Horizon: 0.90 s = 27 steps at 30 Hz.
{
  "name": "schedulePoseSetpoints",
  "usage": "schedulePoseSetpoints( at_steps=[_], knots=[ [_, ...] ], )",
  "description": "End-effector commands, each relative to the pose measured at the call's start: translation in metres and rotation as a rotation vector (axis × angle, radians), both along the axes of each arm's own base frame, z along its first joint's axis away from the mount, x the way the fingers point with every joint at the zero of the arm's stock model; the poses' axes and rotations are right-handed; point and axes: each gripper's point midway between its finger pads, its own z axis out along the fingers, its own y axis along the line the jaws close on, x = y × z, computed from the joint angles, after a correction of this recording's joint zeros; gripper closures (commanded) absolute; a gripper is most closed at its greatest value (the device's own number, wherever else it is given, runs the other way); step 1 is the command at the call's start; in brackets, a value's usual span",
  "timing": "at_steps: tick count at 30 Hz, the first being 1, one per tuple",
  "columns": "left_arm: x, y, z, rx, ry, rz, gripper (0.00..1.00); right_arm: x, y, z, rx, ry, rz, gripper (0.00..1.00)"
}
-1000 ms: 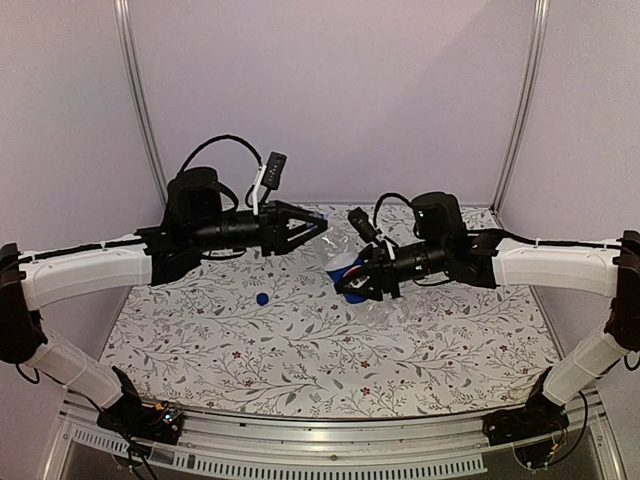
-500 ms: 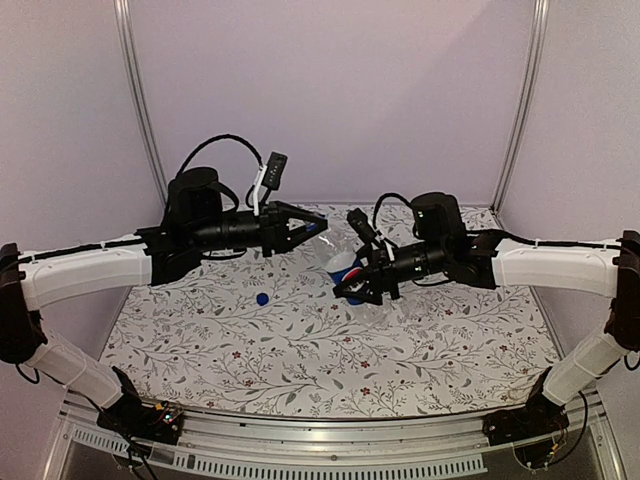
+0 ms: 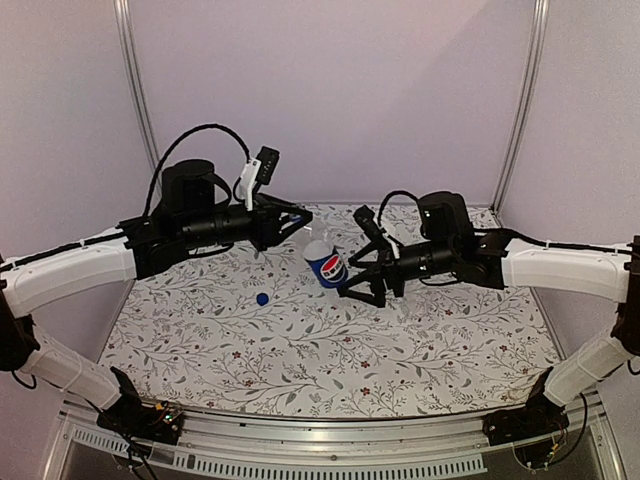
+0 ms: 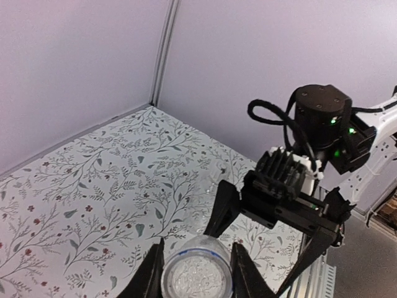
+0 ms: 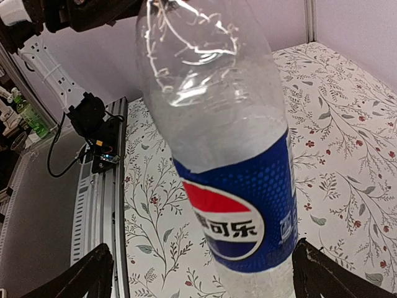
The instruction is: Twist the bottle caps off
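Observation:
The Pepsi bottle's opening (image 4: pixel 197 277) is clear of the blue cap. My left gripper should therefore keep lowering the bottle until it stands on the flowered cover (image 3: pixel 289 284), and then let go.
A clear Pepsi bottle (image 3: pixel 326 263) with a blue, red and white label hangs tilted in the air over mid-table. My left gripper (image 3: pixel 302 230) is shut on its neck from the left. In the left wrist view my left gripper (image 4: pixel 196 268) has a finger on each side of the round clear bottle top (image 4: pixel 196 279), which has a blue ring. My right gripper (image 3: pixel 366 285) stands open just right of the bottle. In the right wrist view the bottle (image 5: pixel 232 186) fills the gap of my right gripper (image 5: pixel 208 276), clear of both fingers. A small blue cap (image 3: pixel 262 298) lies on the table to the left.
The flowered table cover (image 3: pixel 300 360) runs to purple walls at the back and sides. A metal rail (image 3: pixel 300 440) borders the near edge. The right arm's fingers (image 4: pixel 224 208) hang close behind the bottle in the left wrist view.
My left gripper shut on the bottle's top and drew it left, still tilted. My right gripper opened and let go of the bottle's body.

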Motion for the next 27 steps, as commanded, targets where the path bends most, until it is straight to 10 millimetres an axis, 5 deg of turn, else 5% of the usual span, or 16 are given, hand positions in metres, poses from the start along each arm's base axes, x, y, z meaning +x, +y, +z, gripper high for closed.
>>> schedulePoseSetpoints(
  at_steps=[1,9,18,27],
  knots=[
    [0.034,0.033,-0.019,0.186,-0.031,0.241,1.00,0.016,-0.018,0.019,-0.032,-0.059,-0.140,0.01],
    [0.077,0.059,-0.041,0.286,-0.030,0.403,1.00,0.027,-0.036,0.049,-0.017,-0.117,-0.256,0.01],
    [0.120,0.067,-0.069,0.380,0.002,0.478,1.00,0.032,-0.049,0.050,-0.029,-0.084,-0.345,0.01],
    [0.144,0.064,-0.098,0.423,0.038,0.494,0.99,0.031,-0.055,0.041,-0.050,-0.074,-0.365,0.01]
  ],
)
